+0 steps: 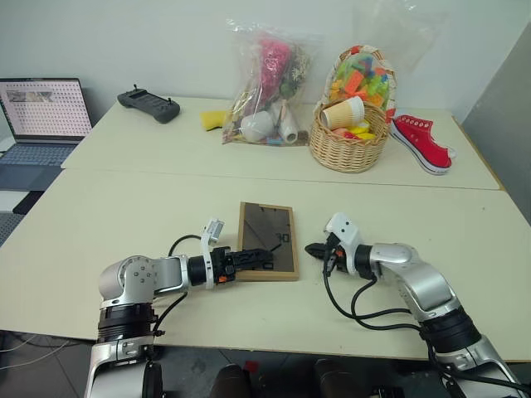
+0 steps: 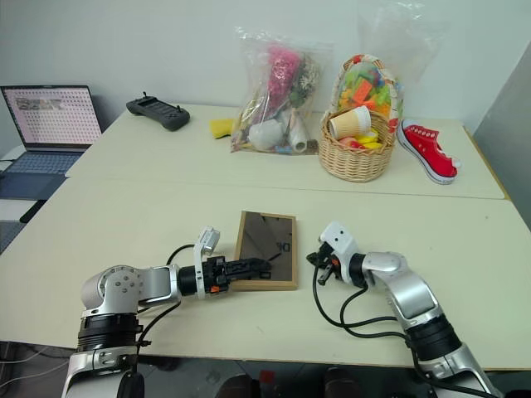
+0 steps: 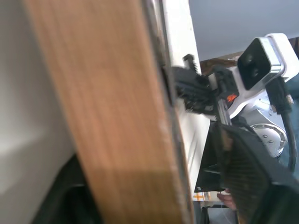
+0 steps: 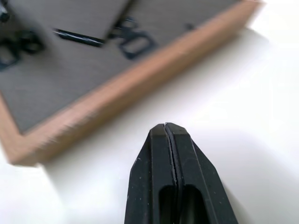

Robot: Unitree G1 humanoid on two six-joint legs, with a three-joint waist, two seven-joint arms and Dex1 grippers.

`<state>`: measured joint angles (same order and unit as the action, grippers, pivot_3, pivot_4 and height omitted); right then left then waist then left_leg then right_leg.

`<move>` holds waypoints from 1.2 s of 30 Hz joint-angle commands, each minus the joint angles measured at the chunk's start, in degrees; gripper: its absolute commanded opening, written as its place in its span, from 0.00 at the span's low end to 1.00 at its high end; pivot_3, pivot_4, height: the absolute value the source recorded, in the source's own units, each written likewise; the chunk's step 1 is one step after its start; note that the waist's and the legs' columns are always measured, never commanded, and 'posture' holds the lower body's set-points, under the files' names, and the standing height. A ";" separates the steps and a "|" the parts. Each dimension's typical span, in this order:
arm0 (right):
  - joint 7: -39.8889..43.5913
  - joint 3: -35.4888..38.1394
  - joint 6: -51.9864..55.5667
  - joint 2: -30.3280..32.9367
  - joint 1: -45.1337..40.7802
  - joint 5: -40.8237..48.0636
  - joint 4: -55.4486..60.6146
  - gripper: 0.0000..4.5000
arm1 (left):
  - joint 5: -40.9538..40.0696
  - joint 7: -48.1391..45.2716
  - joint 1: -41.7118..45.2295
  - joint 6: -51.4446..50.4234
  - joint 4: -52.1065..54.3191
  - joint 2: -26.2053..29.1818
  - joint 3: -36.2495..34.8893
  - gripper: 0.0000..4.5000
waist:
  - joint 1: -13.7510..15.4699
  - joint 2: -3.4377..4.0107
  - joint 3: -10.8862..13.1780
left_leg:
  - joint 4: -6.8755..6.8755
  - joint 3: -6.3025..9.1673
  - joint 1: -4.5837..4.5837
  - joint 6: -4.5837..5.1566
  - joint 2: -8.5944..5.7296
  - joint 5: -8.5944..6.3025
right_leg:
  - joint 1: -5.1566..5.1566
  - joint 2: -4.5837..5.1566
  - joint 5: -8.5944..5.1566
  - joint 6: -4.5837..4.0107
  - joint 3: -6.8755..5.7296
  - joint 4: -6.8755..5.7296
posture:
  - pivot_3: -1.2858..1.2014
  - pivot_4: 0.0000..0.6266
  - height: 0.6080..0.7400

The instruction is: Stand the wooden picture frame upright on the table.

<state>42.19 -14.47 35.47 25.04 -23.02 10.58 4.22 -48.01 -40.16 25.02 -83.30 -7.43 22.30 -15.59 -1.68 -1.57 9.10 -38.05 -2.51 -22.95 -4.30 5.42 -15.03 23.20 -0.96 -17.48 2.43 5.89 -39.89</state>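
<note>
The fold-out stand [image 1: 264, 227] is flat against the back of the frame. My right gripper should swing the stand open first, then take the frame's free edge [image 1: 294, 242] and turn the frame upright.
The wooden picture frame [image 1: 267, 240] is tilted on the table [image 1: 124, 224], its left edge raised, with its dark back panel and fold-out stand facing up. My left gripper [image 1: 264, 259] reaches in from the left at the frame's near left corner. It is closing on the light-wood edge [image 3: 107, 116], which runs between its fingers in the left wrist view. My right gripper [image 1: 311, 249] hovers shut just right of the frame's right edge and is not touching it. Its closed tips [image 4: 165, 126] point at the wood border [image 4: 121, 88].
On the far table stand a wicker basket [image 1: 348, 137] of colourful items, a clear bag [image 1: 265, 83] of objects, a red shoe [image 1: 423, 141], a yellow item [image 1: 214, 118] and a black controller [image 1: 148, 104]. An open laptop [image 1: 41, 124] sits at the far left.
</note>
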 commanded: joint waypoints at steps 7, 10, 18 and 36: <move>-0.30 5.33 1.64 3.68 1.36 1.46 5.45 0.00 | -3.36 4.70 3.37 -2.91 2.62 -1.86 -4.33 0.27 | -0.03 0.00 0.01 | 0.00 0.19 -0.09 -0.01 -0.01 0.00 | 0.00 0.00 -0.03 -0.02 -0.18 0.01 | 0.52 0.24 1.00; 0.17 7.96 2.83 4.43 -1.92 3.16 5.46 0.00 | -3.39 6.06 5.30 -3.65 3.27 -1.74 -4.41 0.27 | -0.07 0.01 0.02 | 0.01 0.22 -0.09 -0.01 -0.01 0.00 | 0.00 -0.02 -0.04 -0.04 -0.19 0.01 | 0.52 0.24 1.00; 1.91 17.21 13.09 0.31 -17.21 16.87 2.07 0.15 | -3.49 -3.19 11.11 2.13 8.13 6.12 3.21 0.27 | -0.20 0.02 0.15 | 0.11 0.35 -0.11 -0.05 0.01 0.03 | 0.04 -0.07 -0.08 -0.11 -0.27 0.00 | 0.52 0.24 1.00; 6.30 12.85 14.49 -7.52 -26.64 24.70 -1.18 0.77 | -2.49 -9.45 16.25 8.70 6.55 9.69 8.36 0.27 | -0.21 0.10 0.21 | 0.11 0.47 -0.31 -0.03 0.03 0.01 | 0.17 -0.07 -0.15 -0.18 -0.41 0.03 | 0.52 0.24 1.00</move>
<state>47.54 -1.42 49.33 18.34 -48.48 32.84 -0.02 -49.41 -47.42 39.75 -76.66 -2.61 31.55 -6.82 -1.89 -1.47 9.30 -37.94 -2.04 -23.27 -4.33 5.45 -15.02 23.38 -1.03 -17.63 2.25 5.48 -39.86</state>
